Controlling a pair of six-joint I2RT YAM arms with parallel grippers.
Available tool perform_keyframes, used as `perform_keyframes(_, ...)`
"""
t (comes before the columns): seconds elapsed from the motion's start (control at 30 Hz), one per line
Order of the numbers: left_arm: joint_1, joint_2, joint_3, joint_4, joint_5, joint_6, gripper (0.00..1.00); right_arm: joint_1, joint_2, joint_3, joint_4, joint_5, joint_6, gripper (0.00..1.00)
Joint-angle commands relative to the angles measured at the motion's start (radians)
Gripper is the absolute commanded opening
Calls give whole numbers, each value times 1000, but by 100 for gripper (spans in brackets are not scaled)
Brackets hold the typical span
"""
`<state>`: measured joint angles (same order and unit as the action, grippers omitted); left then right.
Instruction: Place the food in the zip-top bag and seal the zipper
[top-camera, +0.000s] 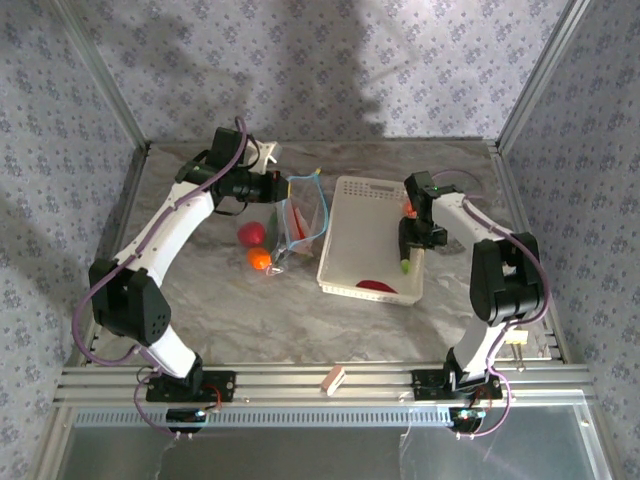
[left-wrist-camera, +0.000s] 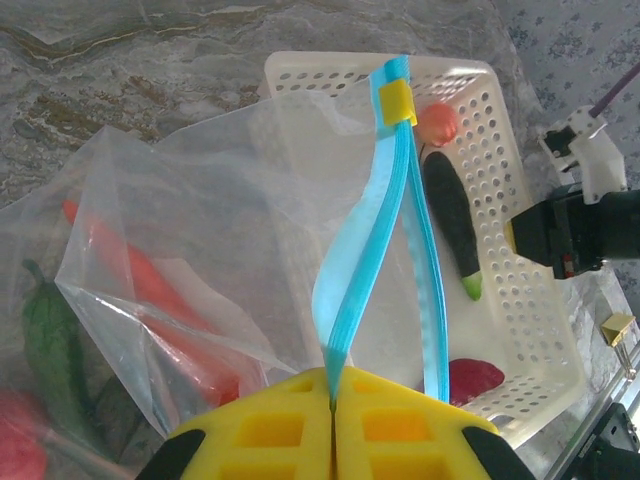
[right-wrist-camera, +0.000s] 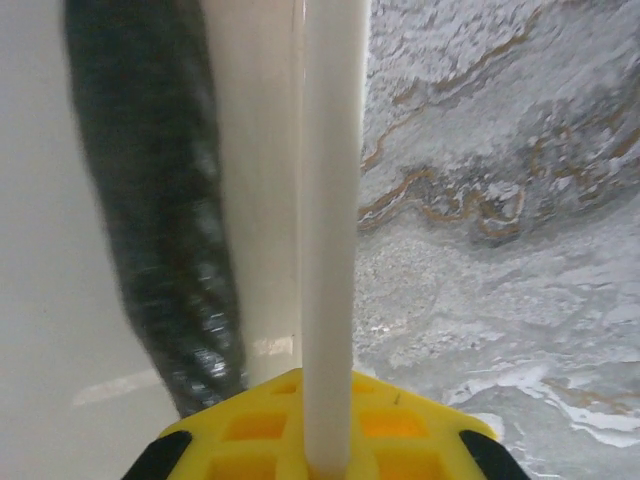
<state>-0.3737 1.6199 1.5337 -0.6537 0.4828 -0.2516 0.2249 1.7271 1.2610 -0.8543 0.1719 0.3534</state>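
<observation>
Next, my right gripper should tilt the basket (top-camera: 419, 268) by its rim to shift the dark vegetable (top-camera: 404, 246) and orange-pink piece, lying along its side away from the bag, toward the bag.
In the left wrist view my left gripper (left-wrist-camera: 333, 385) is shut on the zipper (left-wrist-camera: 375, 230), holding up the mouth of the zip-top bag (left-wrist-camera: 200, 200). A red chili (left-wrist-camera: 150, 290) and a green vegetable (left-wrist-camera: 45, 340) lie inside the bag. From above, a red tomato (top-camera: 252, 233) and an orange (top-camera: 260, 259) sit on the table by the bag (top-camera: 300, 215). My right gripper (right-wrist-camera: 328, 440) is shut on the white basket's wall (right-wrist-camera: 330, 200). A dark vegetable (right-wrist-camera: 165, 200) lies just inside that wall. A dark red slice (top-camera: 376, 286) rests in the basket (top-camera: 350, 195).
A small orange-pink piece (left-wrist-camera: 438, 122) lies in the basket's far corner. A yellow slider (left-wrist-camera: 397, 102) sits at the far end of the zipper. Marble tabletop (right-wrist-camera: 500, 200) lies right of the basket. Patterned walls enclose the table; a wooden block (top-camera: 333, 379) rests on the front rail.
</observation>
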Motion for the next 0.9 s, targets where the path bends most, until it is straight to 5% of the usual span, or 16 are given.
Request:
perform_keyframes(0.0, 5, -46, -8, 5, 14, 20, 9, 28, -76, 68, -80, 104, -36, 5)
perform_keyframes(0.33, 16, -77, -42, 16, 21, 20, 9, 110, -94, 253, -237, 144, -118, 6)
perform_keyframes(0.87, 20, -84, -39, 2, 17, 20, 9, 10, 118, 149, -117, 34, -136, 8)
